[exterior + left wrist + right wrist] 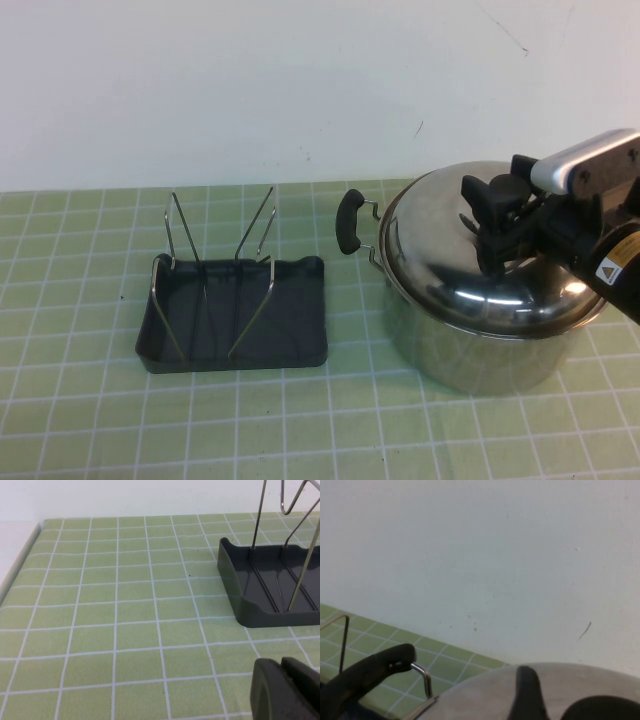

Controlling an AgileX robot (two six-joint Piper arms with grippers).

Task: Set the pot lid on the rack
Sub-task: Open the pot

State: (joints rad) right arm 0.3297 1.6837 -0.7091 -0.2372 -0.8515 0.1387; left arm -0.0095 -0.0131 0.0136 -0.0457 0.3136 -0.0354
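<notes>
The pot lid (432,232) will come off freely and leave the pot behind when the robot lifts, because a plain seam (437,313) runs around the steel pot's rim.
The pot lid (450,260), domed shiny steel, lies on the steel pot (480,350) at the right of the table. It also shows in the right wrist view (485,695). My right gripper (497,235) hovers over the lid's centre, open. One finger (527,695) stands apart from the black knob (605,709). In the high view the fingers hide the knob. The rack (300,345), a dark grey tray with wire prongs (260,235), stands at centre left and is empty. My left gripper (287,690) is shut and empty, nearer the front than the rack (250,600), out of the high view.
The pot's black side handle (350,222) sticks out toward the rack. A green checked cloth (90,300) covers the table and a white wall rises close behind. The table's left edge (20,560) shows in the left wrist view.
</notes>
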